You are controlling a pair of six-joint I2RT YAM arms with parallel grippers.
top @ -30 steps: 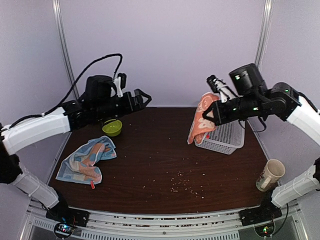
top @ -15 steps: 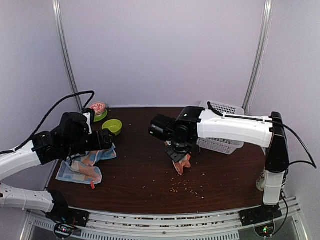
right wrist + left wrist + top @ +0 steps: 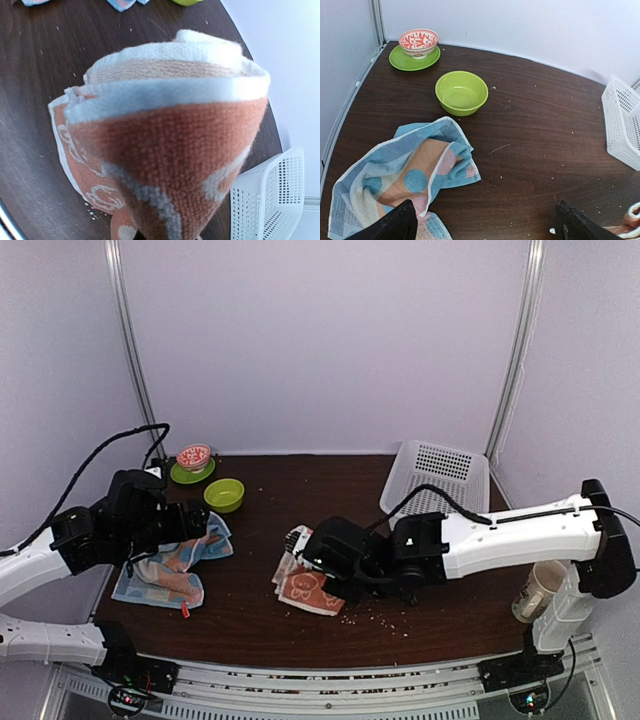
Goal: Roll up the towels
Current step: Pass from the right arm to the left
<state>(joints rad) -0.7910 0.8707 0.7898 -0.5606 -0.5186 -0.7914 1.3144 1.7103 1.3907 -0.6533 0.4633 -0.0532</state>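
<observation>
The orange towel sits bunched (image 3: 307, 591) in the robot's right gripper, so the robot should pass the towel (image 3: 167, 92) to its left gripper and spread it out before rolling it.
The small orange towel (image 3: 303, 586) with white print lies bunched on the dark table just left of centre. One end of it is raised in my right gripper (image 3: 310, 562), which is shut on it. In the right wrist view the orange towel (image 3: 165, 145) fills the frame as a thick folded wad and hides the fingers. The larger light-blue towel (image 3: 172, 562) with pastel dots lies crumpled at the left. My left gripper (image 3: 487, 227) hangs wide open above its near right edge and holds nothing. The blue towel (image 3: 405, 175) reaches under the left finger (image 3: 397, 225).
A green bowl (image 3: 224, 494) stands behind the blue towel. A red-patterned bowl on a green saucer (image 3: 193, 458) stands in the back left corner. A white basket (image 3: 437, 480) stands upright at the back right. A mug (image 3: 540, 590) stands at the right edge. Crumbs (image 3: 375, 612) lie near the front.
My right arm swung from the basket down to the table's middle, carrying the orange towel leftward onto the wood. The basket still stands flat on the table. My left arm dropped and drew back over the blue towel.
</observation>
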